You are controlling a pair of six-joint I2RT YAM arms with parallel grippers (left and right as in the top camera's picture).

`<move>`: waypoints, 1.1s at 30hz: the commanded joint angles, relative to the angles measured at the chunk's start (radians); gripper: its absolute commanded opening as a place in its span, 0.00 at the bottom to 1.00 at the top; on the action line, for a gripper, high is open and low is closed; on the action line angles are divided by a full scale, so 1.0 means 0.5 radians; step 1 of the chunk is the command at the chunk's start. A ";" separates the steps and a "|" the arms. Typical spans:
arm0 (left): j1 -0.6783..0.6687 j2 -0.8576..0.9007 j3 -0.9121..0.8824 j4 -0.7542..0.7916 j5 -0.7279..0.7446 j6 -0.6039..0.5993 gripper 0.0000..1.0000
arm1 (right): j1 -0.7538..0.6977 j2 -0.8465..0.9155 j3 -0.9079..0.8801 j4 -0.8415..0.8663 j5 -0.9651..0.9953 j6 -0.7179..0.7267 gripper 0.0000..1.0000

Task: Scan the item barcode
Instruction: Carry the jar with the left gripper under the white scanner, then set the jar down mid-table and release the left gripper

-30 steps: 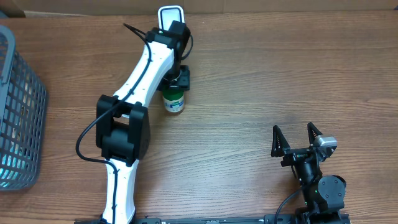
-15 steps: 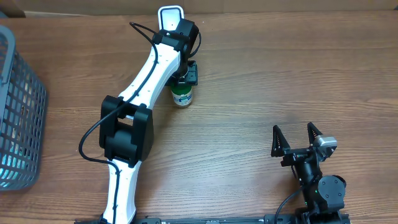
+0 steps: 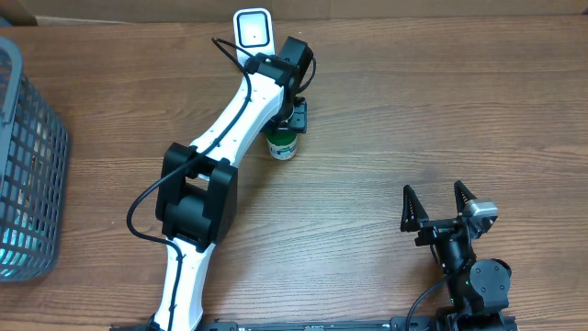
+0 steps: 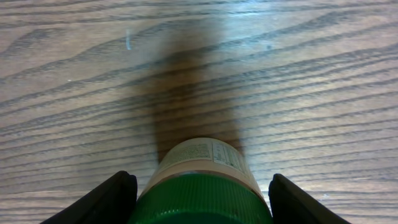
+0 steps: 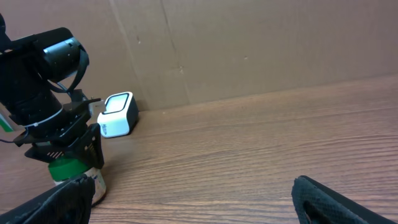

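The robot's left gripper is holding the jar upright (image 3: 282, 148), with clear wood between the jar and the right gripper. The left gripper should keep going toward that wood (image 3: 319, 172) and let go of the jar there.
The item is a small jar (image 3: 283, 144) with a green ribbed lid and a pale printed label. It stands upright at the back of the table, in front of the white barcode scanner (image 3: 253, 28). My left gripper (image 3: 292, 117) reaches down over it, shut on the lid. In the left wrist view the green lid (image 4: 202, 199) fills the space between the black fingers (image 4: 112, 199). The right wrist view shows the jar (image 5: 78, 173), the scanner (image 5: 118, 114) and the left gripper (image 5: 62, 146) far left. My right gripper (image 3: 439, 204) rests open at the front right, holding nothing.
A grey mesh basket (image 3: 28, 156) stands at the table's left edge. A brown cardboard wall (image 5: 249, 50) runs along the back of the table behind the scanner. Bare wood lies between the jar and my right gripper (image 5: 193, 196).
My left gripper has carried the jar to the right and slightly back, from below the scanner to below its right edge. The right arm has stayed still.
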 commanded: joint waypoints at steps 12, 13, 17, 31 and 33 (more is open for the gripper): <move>-0.204 0.007 -0.050 -0.201 0.011 -0.027 0.33 | -0.011 -0.018 -0.021 0.012 -0.001 0.005 1.00; -0.217 0.007 -0.051 -0.201 0.013 -0.027 0.33 | -0.011 -0.018 -0.021 0.012 -0.001 0.005 1.00; -0.264 0.007 -0.051 -0.188 0.014 -0.035 0.34 | -0.011 -0.018 -0.021 0.012 -0.002 0.005 1.00; -0.374 0.007 -0.051 -0.005 0.169 -0.040 0.38 | -0.011 -0.018 -0.021 0.012 -0.002 0.005 1.00; -0.376 0.007 -0.051 0.000 0.169 -0.040 0.42 | -0.011 -0.018 -0.021 0.012 -0.001 0.005 1.00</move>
